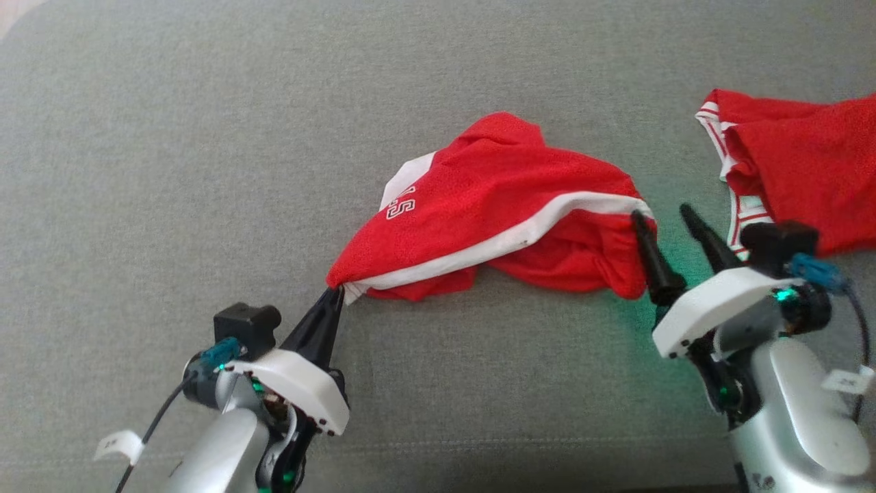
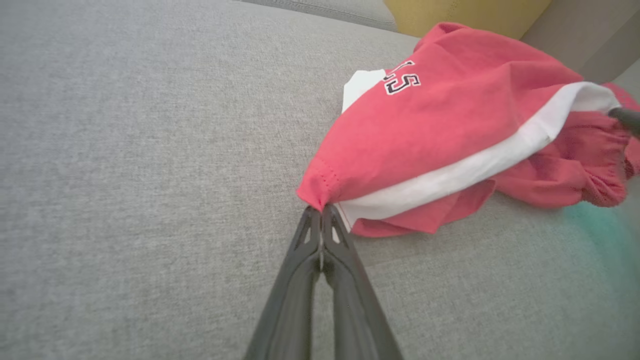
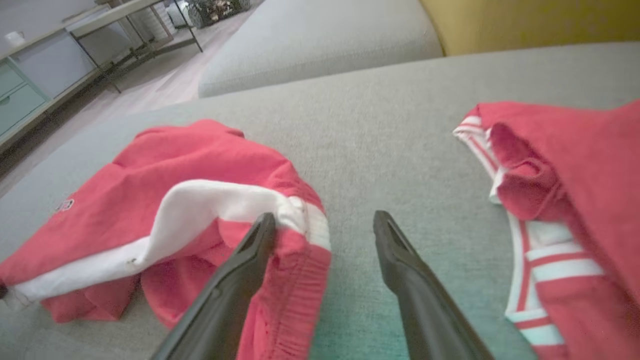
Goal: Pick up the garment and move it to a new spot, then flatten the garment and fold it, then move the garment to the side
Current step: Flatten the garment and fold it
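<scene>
My gripper will make the garment (image 1: 501,189) straighten along the white stripe when it pulls the elastic waistband, because the white stripe bows loosely (image 1: 567,201) up to that waistband.
The garment (image 1: 499,205) is a crumpled pair of red shorts with a white stripe and white lettering, lying mid-cushion; it shows as the garment (image 2: 450,130) and the garment (image 3: 175,215) in the wrist views. My left gripper (image 1: 334,293) is shut on the garment's near left corner, seen close up at my left gripper (image 2: 320,212). My right gripper (image 1: 662,218) stands open at the garment's right end. One of its fingers (image 3: 250,250) rests against the elastic waistband; the other lies over bare cushion.
A second red garment (image 1: 801,164) with red-and-white striped trim lies at the right edge, close to my right wrist. All rests on a grey sofa cushion (image 1: 205,137). A yellow backrest (image 3: 525,20) rises behind; floor and furniture lie past the sofa's left end.
</scene>
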Controlling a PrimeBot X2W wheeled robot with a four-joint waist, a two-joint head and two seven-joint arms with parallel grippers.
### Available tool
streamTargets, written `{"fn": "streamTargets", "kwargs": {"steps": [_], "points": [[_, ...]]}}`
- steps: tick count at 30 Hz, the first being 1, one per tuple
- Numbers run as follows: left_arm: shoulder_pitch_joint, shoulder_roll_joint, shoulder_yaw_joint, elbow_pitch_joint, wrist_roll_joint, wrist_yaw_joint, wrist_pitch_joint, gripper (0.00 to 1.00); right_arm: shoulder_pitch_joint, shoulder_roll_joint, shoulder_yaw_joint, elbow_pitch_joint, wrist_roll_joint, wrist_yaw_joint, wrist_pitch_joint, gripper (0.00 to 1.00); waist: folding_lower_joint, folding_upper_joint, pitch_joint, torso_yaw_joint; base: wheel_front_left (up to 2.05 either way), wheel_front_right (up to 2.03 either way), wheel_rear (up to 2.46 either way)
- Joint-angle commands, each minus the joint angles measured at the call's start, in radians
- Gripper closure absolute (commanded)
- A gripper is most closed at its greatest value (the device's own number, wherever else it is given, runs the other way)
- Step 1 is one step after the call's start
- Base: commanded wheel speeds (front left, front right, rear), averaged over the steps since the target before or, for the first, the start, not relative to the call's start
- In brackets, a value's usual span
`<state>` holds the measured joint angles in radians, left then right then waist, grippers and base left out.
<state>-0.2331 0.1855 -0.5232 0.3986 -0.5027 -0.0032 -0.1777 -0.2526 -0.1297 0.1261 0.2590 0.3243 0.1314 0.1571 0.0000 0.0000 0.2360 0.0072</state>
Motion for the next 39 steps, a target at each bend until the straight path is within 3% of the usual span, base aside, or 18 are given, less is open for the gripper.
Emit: {"fn": "streamTargets", "kwargs": {"steps": [1, 5, 6, 7, 15, 22, 32, 39], "points": [[-0.043, 0.018, 0.031, -0.026, 0.008, 0.002, -0.009, 1.0, -0.033, -0.007, 0.028, -0.014, 0.017, -0.001, 0.001, 0.0, 0.0, 0.0, 0.004, 0.006, 0.0, 0.0, 0.0], [-0.047, 0.017, 0.03, -0.021, 0.007, 0.003, -0.015, 1.0, -0.057, -0.011, 0.064, 0.044, 0.067, -0.001, -0.003, 0.0, 0.0, 0.0, 0.01, 0.014, 0.0, 0.0, 0.0], [-0.048, 0.018, 0.03, -0.02, 0.006, 0.002, -0.017, 1.0, -0.06, -0.013, 0.072, 0.052, 0.078, -0.001, -0.006, 0.53, 0.0, 0.0, 0.011, 0.014, 0.0, 0.0, 0.0], [-0.048, 0.018, 0.03, -0.019, 0.006, 0.002, -0.019, 1.0, -0.063, -0.015, 0.081, 0.056, 0.093, -0.001, -0.011, 1.0, 0.0, 0.0, 0.012, 0.015, 0.0, 0.0, 0.0], [-0.051, 0.036, 0.055, -0.045, 0.02, 0.028, -0.056, 1.0, -0.071, -0.05, 0.075, 0.021, 0.059, -0.001, -0.114, 1.0, 0.0, 0.0, -0.001, 0.01, 0.0, 0.0, 0.0], [-0.064, 0.067, 0.122, -0.198, 0.059, 0.068, -0.08, 1.0, -0.052, -0.046, 0.043, -0.114, 0.038, -0.001, -0.14, 1.0, 0.0, 0.0, -0.041, 0.008, 0.0, 0.0, 0.0], [-0.138, 0.111, 0.175, -0.502, 0.126, 0.107, -0.073, 1.0, -0.011, -0.006, -0.046, -0.405, 0.058, -0.001, -0.038, 1.0, 0.0, 0.0, -0.125, 0.004, 0.0, 0.0, 0.0], [-0.186, 0.147, 0.19, -0.719, 0.15, 0.139, 0.025, 1.0, 0.046, 0.027, -0.119, -0.657, 0.078, -0.001, 0.09, 1.0, 0.0, 0.0, -0.169, -0.014, 0.0, 0.0, 0.0]]}}
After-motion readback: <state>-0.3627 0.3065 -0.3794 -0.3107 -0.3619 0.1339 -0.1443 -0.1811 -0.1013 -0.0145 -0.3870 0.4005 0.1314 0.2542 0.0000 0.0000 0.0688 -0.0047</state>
